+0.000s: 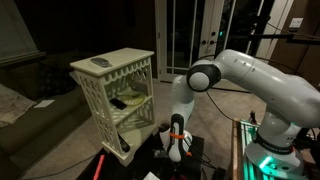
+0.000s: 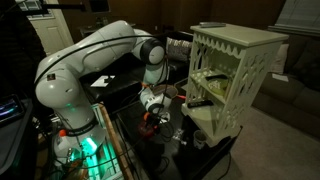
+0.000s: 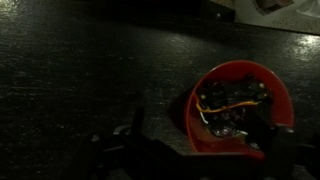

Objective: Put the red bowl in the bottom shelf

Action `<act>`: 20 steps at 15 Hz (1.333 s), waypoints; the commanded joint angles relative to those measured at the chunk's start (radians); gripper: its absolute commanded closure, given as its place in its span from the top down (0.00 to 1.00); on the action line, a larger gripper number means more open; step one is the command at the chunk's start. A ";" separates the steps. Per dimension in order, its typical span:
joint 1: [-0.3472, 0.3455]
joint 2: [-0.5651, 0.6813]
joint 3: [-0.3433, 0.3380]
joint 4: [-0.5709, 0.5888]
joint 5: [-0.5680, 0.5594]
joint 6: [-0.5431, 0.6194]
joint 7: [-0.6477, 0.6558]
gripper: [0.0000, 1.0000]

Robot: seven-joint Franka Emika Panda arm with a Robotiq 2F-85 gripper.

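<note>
I should keep lowering my gripper, with one finger outside the red bowl's rim (image 3: pixel 188 120) and the other over its inside (image 3: pixel 238 108), and then close it on the bowl's rim.
The red bowl (image 3: pixel 240 108) sits on a dark table top, at the lower right of the wrist view; it holds small dark items and an orange strip. It shows as a small red patch under the gripper in both exterior views (image 1: pixel 172 178) (image 2: pixel 151 122). My gripper (image 3: pixel 200 130) is low over it and open, with one dark finger left of the bowl's rim and the other over the bowl's right side. The white lattice shelf unit (image 1: pixel 118 95) (image 2: pixel 232 75) stands on the table; its bottom shelf (image 1: pixel 124 128) looks open toward the arm.
A flat grey object (image 1: pixel 101 63) lies on the shelf unit's top. Dark items sit on its middle shelf (image 1: pixel 130 100). The robot base glows green (image 1: pixel 268 156) (image 2: pixel 82 148). The room is dim, with carpet beyond the shelf unit.
</note>
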 commanded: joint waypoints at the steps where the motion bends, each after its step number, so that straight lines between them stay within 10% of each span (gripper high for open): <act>1: -0.012 0.021 0.002 0.022 -0.025 0.070 0.035 1.00; 14: -0.052 0.132 0.003 0.165 -0.030 0.035 0.035 0.80; 20: -0.064 0.151 0.014 0.190 -0.031 0.006 0.024 0.28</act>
